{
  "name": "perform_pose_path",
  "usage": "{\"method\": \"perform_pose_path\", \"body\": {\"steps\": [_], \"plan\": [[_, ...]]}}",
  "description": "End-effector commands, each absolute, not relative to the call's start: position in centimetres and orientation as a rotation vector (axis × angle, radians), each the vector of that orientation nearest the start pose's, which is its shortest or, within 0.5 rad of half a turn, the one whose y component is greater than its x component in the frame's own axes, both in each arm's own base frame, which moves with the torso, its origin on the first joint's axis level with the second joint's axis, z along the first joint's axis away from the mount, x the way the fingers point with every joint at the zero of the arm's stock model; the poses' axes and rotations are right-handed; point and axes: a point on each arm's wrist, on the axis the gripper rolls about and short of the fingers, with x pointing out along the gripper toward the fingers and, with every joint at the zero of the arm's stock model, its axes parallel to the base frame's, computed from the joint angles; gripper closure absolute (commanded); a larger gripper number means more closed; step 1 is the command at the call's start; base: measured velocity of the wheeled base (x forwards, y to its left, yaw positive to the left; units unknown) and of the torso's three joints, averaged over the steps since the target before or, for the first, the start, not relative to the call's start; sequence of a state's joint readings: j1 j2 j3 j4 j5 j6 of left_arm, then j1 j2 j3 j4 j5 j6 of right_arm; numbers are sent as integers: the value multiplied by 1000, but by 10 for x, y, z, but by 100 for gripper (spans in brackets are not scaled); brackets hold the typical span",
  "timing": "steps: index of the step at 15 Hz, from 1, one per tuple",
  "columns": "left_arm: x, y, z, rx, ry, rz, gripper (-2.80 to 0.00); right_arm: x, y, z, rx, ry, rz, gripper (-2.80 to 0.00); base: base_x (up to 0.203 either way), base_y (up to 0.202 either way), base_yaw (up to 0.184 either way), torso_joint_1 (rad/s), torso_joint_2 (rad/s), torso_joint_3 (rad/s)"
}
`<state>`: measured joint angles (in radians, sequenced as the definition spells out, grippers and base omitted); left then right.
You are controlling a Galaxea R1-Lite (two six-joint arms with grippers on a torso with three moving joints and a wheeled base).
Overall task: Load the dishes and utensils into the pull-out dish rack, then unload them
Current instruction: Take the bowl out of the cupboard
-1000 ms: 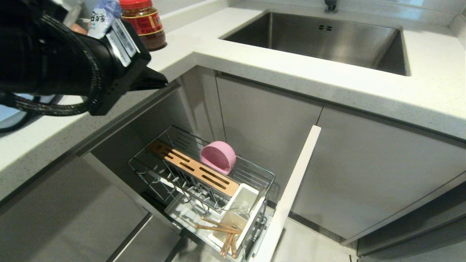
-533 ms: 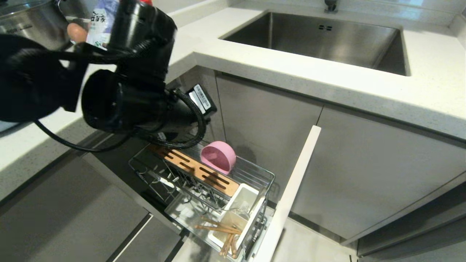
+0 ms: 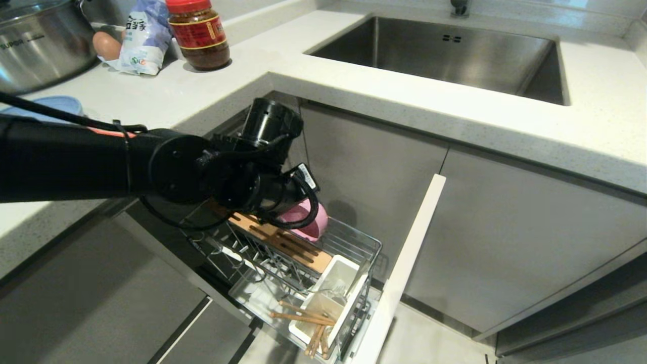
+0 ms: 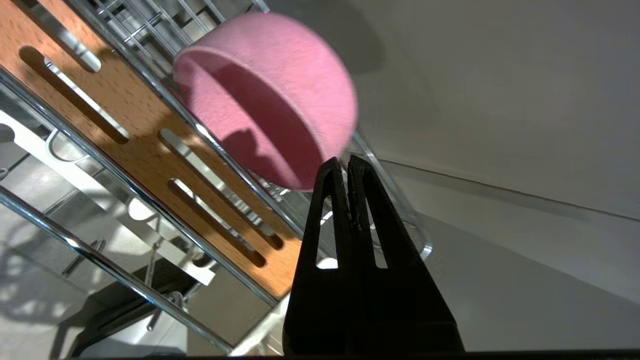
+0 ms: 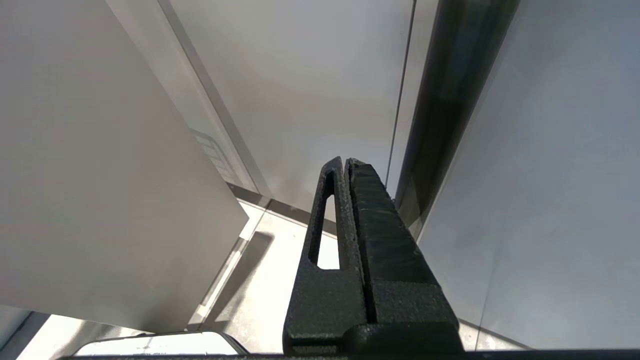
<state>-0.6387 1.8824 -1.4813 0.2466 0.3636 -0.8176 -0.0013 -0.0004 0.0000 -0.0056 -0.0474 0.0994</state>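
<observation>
Next, I open my left gripper and reach deeper, with one finger inside the bowl (image 4: 292, 161), before I lift, because the gripper is closed just off the pink bowl's rim (image 4: 319, 157).
The pink bowl (image 3: 314, 228) stands on its edge in the pull-out dish rack (image 3: 365, 243), behind the slotted wooden strip (image 3: 303, 253). My left arm (image 3: 237, 182) reaches down over the rack and partly hides the bowl. In the left wrist view my left gripper (image 4: 346, 161) is shut and empty, its tips just off the rim of the bowl (image 4: 270, 90). Wooden chopsticks (image 3: 303, 317) lie across the white utensil cup (image 3: 346, 270). The light blue plate (image 3: 58, 103) rests on the counter behind my arm. My right gripper (image 5: 345, 161) is shut, parked beside cabinet fronts.
The rack's white front panel (image 3: 407, 263) juts out from the cabinet. On the counter stand a steel pot (image 3: 40, 45), a bag (image 3: 144, 35), an egg (image 3: 106, 45) and a sauce jar (image 3: 199, 33). The sink (image 3: 445, 55) lies at the back right.
My left arm has swung down from above the counter to the rack, and its wrist now hangs over the pink bowl. The pot and jar have come back into view.
</observation>
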Motion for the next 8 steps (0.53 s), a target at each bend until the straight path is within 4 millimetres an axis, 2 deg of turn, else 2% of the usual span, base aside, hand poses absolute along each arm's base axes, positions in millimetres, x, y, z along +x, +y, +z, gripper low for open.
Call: {"method": "perform_pose_path", "body": {"steps": [1,4,5,8], "plan": [[307,-213,206,-453,670,13,0,-23,-1,76,100,-13,-47,0,0,0,0,0,0,0],[309,-213,203,-448,675,20,0,-23,-1,76,100,-13,-47,0,0,0,0,0,0,0],[310,-214,201,-447,676,20,-280,-23,-1,76,100,-13,-49,0,0,0,0,0,0,0],[312,-215,200,-456,665,14,-280,-23,-1,76,100,-13,-49,0,0,0,0,0,0,0]]}}
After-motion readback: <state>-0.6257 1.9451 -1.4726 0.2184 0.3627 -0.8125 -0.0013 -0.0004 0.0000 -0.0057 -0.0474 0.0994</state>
